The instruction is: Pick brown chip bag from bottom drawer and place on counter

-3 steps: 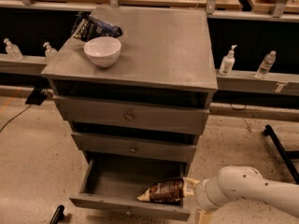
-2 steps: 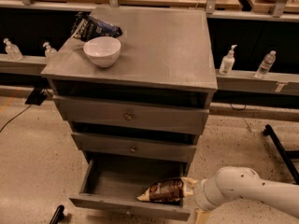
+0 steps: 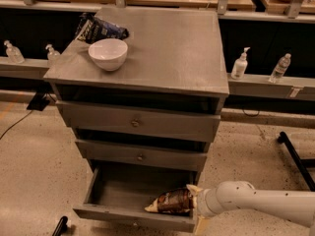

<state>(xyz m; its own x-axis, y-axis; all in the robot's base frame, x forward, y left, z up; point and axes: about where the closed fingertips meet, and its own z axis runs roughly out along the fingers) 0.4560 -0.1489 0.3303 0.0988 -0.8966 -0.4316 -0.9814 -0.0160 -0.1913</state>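
Observation:
The bag's free tan tip [image 3: 151,208] will hang down when I lift the bag, because my gripper is at one end of the brown chip bag.
The brown chip bag [image 3: 170,201] lies on its side in the front right of the open bottom drawer [image 3: 113,213], its tan tip pointing left. My gripper [image 3: 196,205] is at the bag's right end, at the end of my white arm [image 3: 256,200] that reaches in from the right. The gripper touches or overlaps that end of the bag. The counter [image 3: 172,43] is the grey metal top of the cabinet, well above the gripper.
A white bowl [image 3: 108,53] and a dark blue-black bag [image 3: 100,29] sit at the counter's far left. The two upper knobbed drawers [image 3: 135,123] are slightly ajar. Bottles [image 3: 240,64] stand on a ledge behind. A black leg [image 3: 295,156] lies on the floor at right.

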